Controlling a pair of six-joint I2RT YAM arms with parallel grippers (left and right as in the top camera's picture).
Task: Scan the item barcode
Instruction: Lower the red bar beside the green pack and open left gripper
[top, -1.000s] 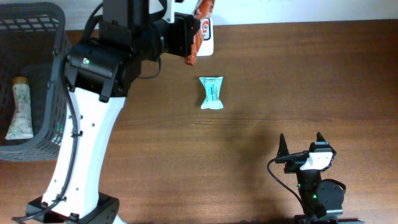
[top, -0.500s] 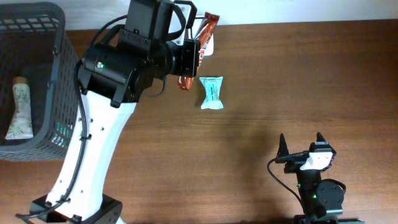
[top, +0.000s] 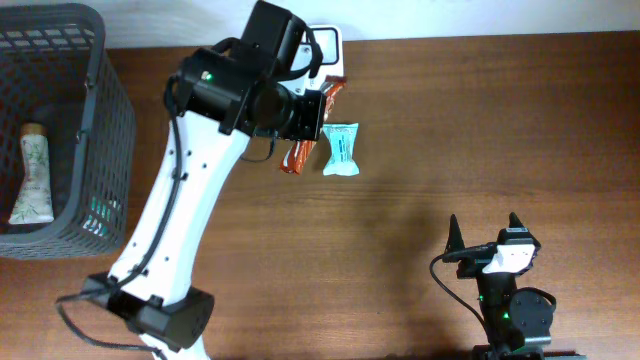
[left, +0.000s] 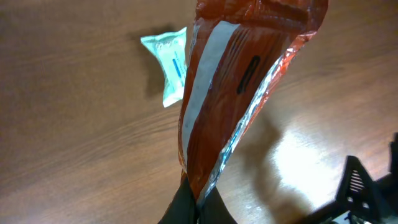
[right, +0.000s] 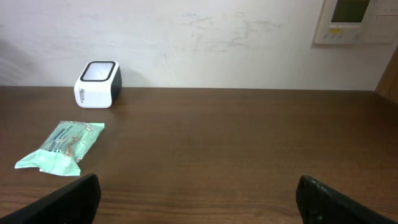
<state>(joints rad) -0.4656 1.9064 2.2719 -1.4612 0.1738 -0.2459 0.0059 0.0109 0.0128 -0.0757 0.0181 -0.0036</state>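
The orange-red wrapper (top: 299, 156) is hanging over open wood (top: 301, 184), clear of the teal packet. My left gripper should go on lowering the wrapper before it lets it go beside that packet.
An orange-red snack wrapper (left: 236, 81) with a white stripe and silver edges hangs in the air, and my left gripper (left: 198, 204) is shut on its end. From above, the wrapper (top: 296, 155) slants just left of a teal packet (top: 339, 148) that lies flat on the wooden table. The left gripper (top: 316, 116) sits in front of the white barcode scanner (top: 328, 42), whose front the arm partly hides. The scanner (right: 98, 76) and teal packet (right: 61, 146) also show in the right wrist view. My right gripper (top: 487, 232) rests open and empty at the front right.
A dark mesh basket (top: 60, 30) stands at the far left with a pale tube (top: 33, 175) lying in it. A wall (right: 199, 37) rises behind the scanner. Bare wood (top: 500, 120) stretches between the teal packet and the right arm.
The left arm has swung the wrapper from up beside the scanner down toward the table's middle, so it now hangs next to the teal packet. The right arm has not moved.
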